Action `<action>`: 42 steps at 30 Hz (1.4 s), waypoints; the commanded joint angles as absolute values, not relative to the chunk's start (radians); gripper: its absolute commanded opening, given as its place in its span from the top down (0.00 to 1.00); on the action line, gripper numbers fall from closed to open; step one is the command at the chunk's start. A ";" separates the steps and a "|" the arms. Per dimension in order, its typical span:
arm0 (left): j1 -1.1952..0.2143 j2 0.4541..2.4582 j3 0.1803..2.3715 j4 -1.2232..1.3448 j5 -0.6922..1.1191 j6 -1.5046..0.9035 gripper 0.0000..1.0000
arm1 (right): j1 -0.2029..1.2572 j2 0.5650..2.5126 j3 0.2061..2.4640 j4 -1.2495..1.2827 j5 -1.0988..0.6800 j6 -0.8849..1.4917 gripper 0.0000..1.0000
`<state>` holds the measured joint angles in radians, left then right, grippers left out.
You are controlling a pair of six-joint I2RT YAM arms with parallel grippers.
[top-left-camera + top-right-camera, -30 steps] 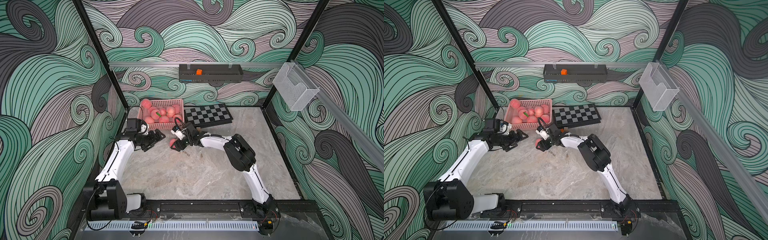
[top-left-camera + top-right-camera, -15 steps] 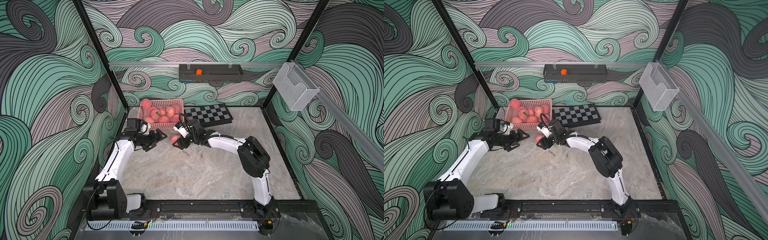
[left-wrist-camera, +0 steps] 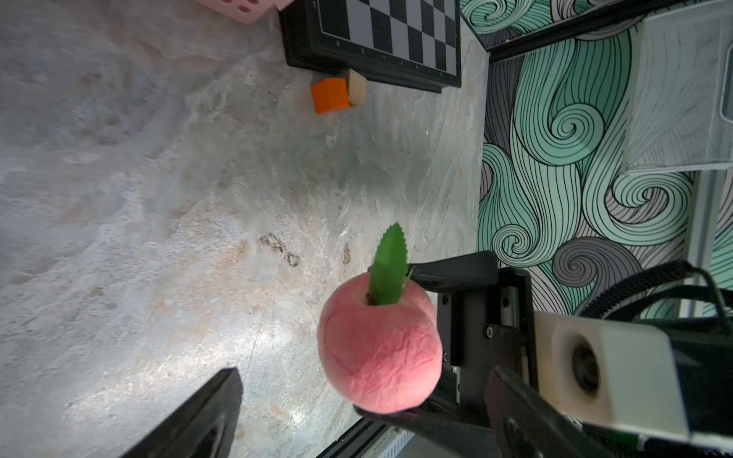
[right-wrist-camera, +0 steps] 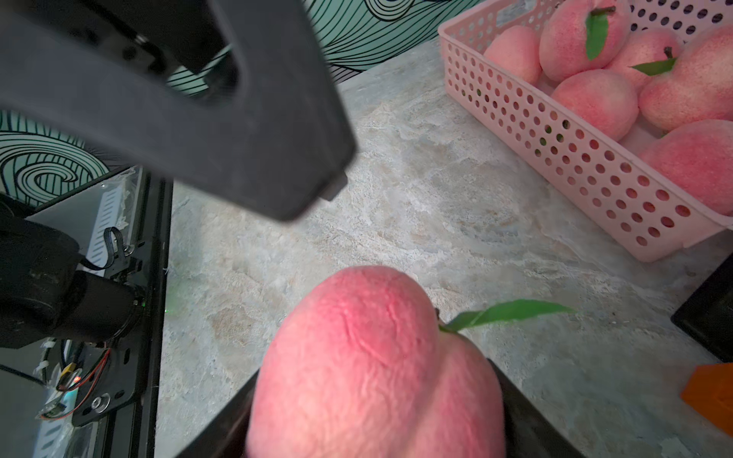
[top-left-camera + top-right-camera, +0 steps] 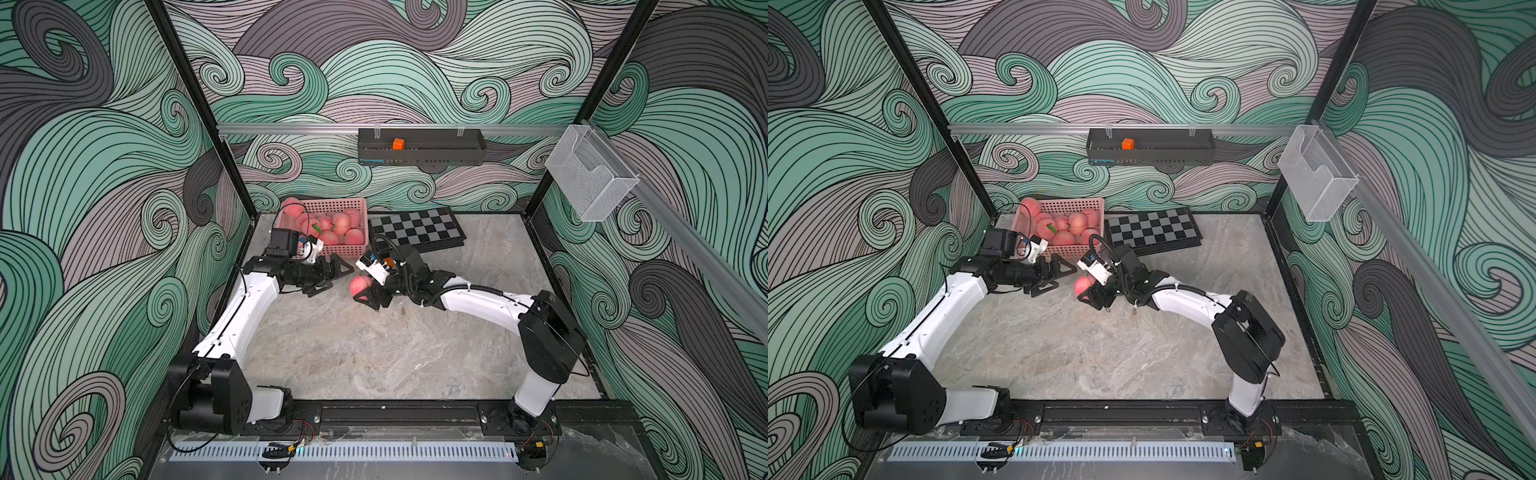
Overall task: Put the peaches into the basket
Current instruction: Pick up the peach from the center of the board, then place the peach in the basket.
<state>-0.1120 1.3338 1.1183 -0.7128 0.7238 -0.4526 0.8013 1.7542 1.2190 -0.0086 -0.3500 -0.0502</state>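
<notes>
The robot's right gripper is holding the peach (image 5: 358, 284), but the basket (image 5: 340, 227) is on the left gripper's side, so next the left gripper takes over the peach and puts it in the basket.
A pink peach (image 5: 358, 284) with a green leaf hangs above the table in front of the basket (image 5: 345, 249). My right gripper (image 5: 361, 291) is shut on it. The right wrist view shows this peach (image 4: 369, 365) squeezed between the black jaws of that gripper (image 4: 373, 436). My left gripper (image 5: 330, 277) stands open to the left of the peach (image 3: 378, 345), its fingers (image 4: 238, 119) apart from the fruit. Several peaches (image 5: 332, 226) lie in the pink perforated basket (image 4: 575, 158) at the back left.
A chessboard (image 5: 415, 228) lies right of the basket. An orange cube (image 3: 330, 95) and a wooden cube (image 3: 357, 87) sit at its front edge. On the back wall hangs a black tray (image 5: 419, 149), and on the right wall a clear mesh holder (image 5: 590, 178).
The right arm's elbow swung out to the right while the held peach rose and moved sideways. The left gripper edged right toward the peach and stayed about as wide open as before.
</notes>
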 commanded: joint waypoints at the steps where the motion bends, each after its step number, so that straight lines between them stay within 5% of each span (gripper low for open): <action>1: -0.156 1.340 1.165 -0.718 0.772 -0.440 0.03 | 0.811 1.714 1.209 0.040 -0.368 -0.094 0.42; 21: -0.218 1.336 1.100 -0.625 0.842 -0.501 0.10 | 0.811 1.670 1.197 0.084 -0.377 -0.058 0.40; 30: -0.222 1.352 1.112 -0.620 0.843 -0.503 0.31 | 0.811 1.672 1.201 0.084 -0.367 -0.058 0.39; 42: -0.215 1.416 1.213 -0.714 0.687 -0.427 0.36 | 0.790 1.638 1.182 0.072 -0.325 -0.044 0.06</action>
<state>-0.2134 1.3998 1.1427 -0.6701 0.7574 -0.4770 0.8036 1.6821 1.1980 0.0589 -0.3267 -0.0414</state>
